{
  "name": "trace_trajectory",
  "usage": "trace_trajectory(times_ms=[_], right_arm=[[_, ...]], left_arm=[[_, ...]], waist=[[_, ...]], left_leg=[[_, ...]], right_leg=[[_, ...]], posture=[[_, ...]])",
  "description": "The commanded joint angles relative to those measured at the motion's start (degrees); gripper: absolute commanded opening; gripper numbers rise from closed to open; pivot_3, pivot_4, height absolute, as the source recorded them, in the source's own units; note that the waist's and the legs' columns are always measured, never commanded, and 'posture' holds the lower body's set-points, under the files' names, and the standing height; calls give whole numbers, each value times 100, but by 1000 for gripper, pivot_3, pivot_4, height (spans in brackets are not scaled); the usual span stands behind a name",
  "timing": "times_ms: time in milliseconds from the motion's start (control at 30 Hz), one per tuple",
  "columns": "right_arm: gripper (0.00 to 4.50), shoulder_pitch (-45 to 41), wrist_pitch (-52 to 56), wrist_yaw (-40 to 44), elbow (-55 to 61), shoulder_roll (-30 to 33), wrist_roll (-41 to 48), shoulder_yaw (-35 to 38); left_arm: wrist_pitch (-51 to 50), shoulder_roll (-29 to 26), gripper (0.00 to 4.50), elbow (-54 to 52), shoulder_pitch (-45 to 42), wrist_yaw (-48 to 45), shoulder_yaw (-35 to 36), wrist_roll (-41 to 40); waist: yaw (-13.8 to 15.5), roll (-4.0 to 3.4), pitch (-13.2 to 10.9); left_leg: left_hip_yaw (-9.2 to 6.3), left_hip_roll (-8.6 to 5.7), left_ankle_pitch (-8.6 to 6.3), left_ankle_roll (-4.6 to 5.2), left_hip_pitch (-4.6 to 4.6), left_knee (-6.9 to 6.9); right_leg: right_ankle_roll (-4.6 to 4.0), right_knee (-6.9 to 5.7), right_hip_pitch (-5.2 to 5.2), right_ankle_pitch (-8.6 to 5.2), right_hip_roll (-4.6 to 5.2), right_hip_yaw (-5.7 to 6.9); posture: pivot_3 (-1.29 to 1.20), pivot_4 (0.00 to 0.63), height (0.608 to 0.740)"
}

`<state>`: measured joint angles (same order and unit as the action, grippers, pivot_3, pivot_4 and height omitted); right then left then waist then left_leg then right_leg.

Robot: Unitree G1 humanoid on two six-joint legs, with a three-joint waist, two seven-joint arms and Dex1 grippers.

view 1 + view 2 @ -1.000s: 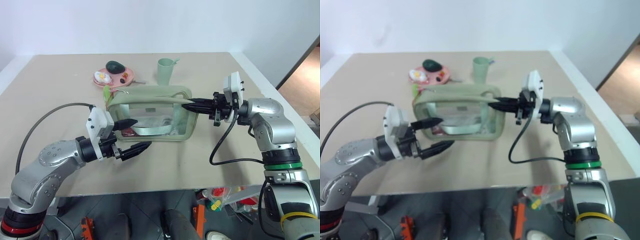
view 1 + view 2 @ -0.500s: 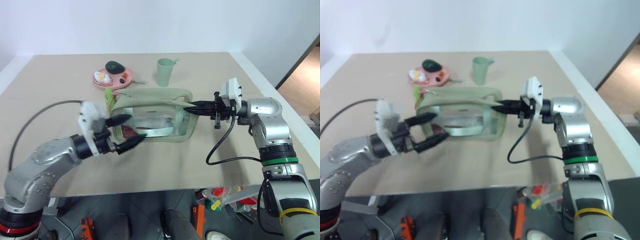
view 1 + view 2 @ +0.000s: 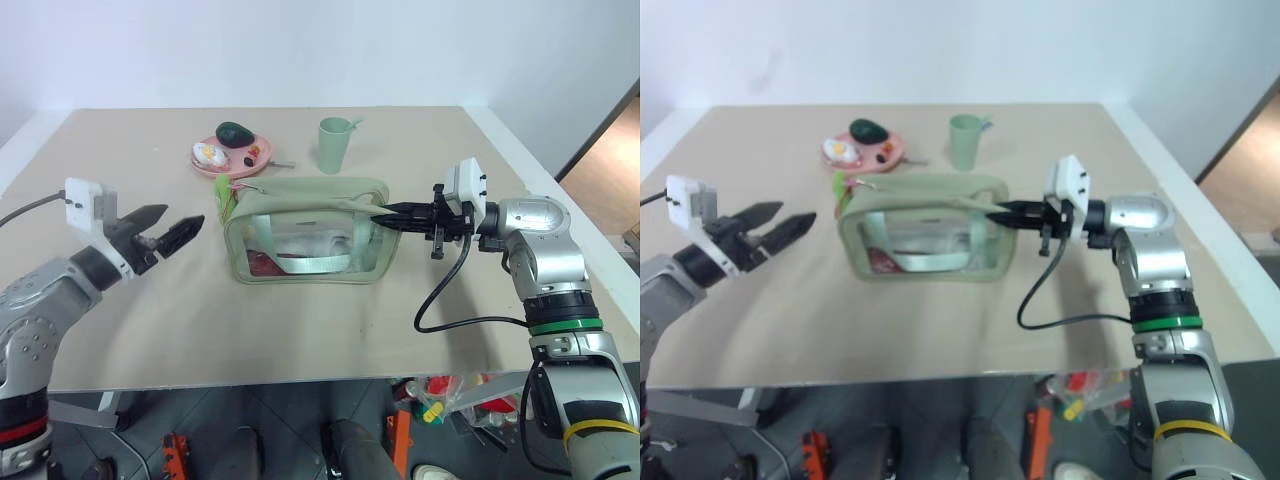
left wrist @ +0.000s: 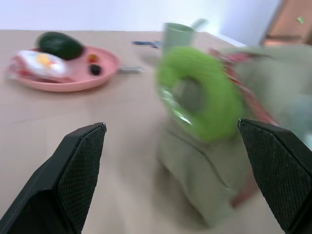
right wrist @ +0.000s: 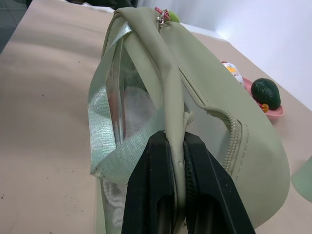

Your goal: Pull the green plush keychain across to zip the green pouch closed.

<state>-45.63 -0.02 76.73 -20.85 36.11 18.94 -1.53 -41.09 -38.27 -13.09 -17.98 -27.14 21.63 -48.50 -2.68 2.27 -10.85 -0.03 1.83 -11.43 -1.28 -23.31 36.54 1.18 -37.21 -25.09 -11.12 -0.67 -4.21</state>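
The green plush keychain (image 3: 223,196) is hanging off the end of the pouch away from my right gripper. Next, my left gripper puts it on the pouch's top (image 3: 287,190) and then pinches that end of the pouch.
The green pouch (image 3: 305,232) stands upright mid-table, its clear window facing me. The green plush keychain (image 3: 221,192) hangs at the pouch's left end, a fuzzy lime ring (image 4: 202,92) in the left wrist view. My left gripper (image 3: 185,216) is open and empty, left of the pouch, pointing at the keychain with a gap between them. My right gripper (image 3: 385,214) is shut on the fabric edge of the pouch's right end; in the right wrist view its fingers (image 5: 156,165) pinch that seam (image 5: 171,97).
A pink plate (image 3: 215,165) with a dark avocado toy (image 3: 236,133) and an egg toy sits behind the pouch on the left. A pale green cup (image 3: 334,146) stands behind the pouch. A black cable (image 3: 440,300) loops under the right arm.
My left gripper has pulled away from the pouch's front to the left and stays open. The right gripper keeps its hold in place.
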Motion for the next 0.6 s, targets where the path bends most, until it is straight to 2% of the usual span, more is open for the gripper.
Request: trace_trajectory(times_ms=[33, 300, 533, 600], right_arm=[[37, 44, 32, -44, 351, 120, 19, 104], [37, 148, 71, -99, 464, 199, 1, 114], [37, 186, 81, -112, 481, 249, -15, 116], [0, 187, 64, -97, 457, 267, -29, 107]], left_arm=[[75, 200, 4500, 373, -372, 80, -128, 152], [-24, 909, 4500, 1111, -930, 93, -29, -101], [167, 1255, 4500, 1760, -1214, -163, -25, -74], [267, 1317, 3951, 1950, -1292, -225, -23, -6]], waist=[[1, 0, 0], [1, 0, 0], [1, 2, 0], [1, 2, 0]], left_leg=[[0, 0, 0, 0, 0, 0], [-1, -1, -1, -1, -3, -4], [-1, -4, 0, -1, -3, -2], [-1, -4, 0, -1, -3, -1]], right_leg=[[9, 0, 0, 5, 1, 0], [21, 1, -2, 12, 1, 0], [25, 0, 0, 14, 2, -1], [27, 1, 0, 15, 2, -1]], posture=[[0, 150, 740], [0, 150, 740], [0, 150, 740], [0, 150, 740]])
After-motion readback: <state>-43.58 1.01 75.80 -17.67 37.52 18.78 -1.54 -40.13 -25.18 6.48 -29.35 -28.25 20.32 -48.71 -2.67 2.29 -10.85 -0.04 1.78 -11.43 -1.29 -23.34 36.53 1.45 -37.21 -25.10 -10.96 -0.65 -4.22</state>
